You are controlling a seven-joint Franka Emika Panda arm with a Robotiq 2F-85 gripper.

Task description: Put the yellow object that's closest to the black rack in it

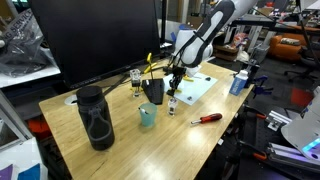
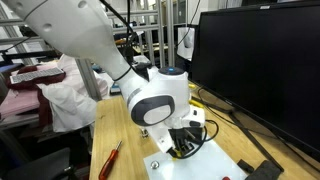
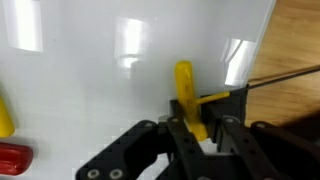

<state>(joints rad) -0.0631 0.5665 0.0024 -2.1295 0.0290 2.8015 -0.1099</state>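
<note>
The yellow object's dark shaft [image 3: 284, 77] sticks out level from the robot's gripper, so the robot should lift the object clear and tip the gripper until the shaft points down into the black rack [image 1: 153, 90].
The yellow object [image 3: 185, 85], a thin bright-yellow stick, lies on a white board [image 3: 90, 90] and runs down between my fingers in the wrist view. My gripper [image 3: 200, 125] is closed around its lower end. In an exterior view my gripper [image 1: 174, 97] is low over the white board [image 1: 197, 88], just beside the black rack [image 1: 153, 90], a small matte-black holder. The rack is in the wrist view. In an exterior view the arm hides most of the gripper [image 2: 180, 145].
A teal cup [image 1: 147, 115] and a tall black water bottle [image 1: 95, 115] stand in front of the rack. A red-handled tool [image 1: 207, 118] lies near the table edge. A blue bottle [image 1: 238, 82] stands beyond the board. Another yellow piece [image 3: 5, 115] and a red item [image 3: 12, 158] lie on the board.
</note>
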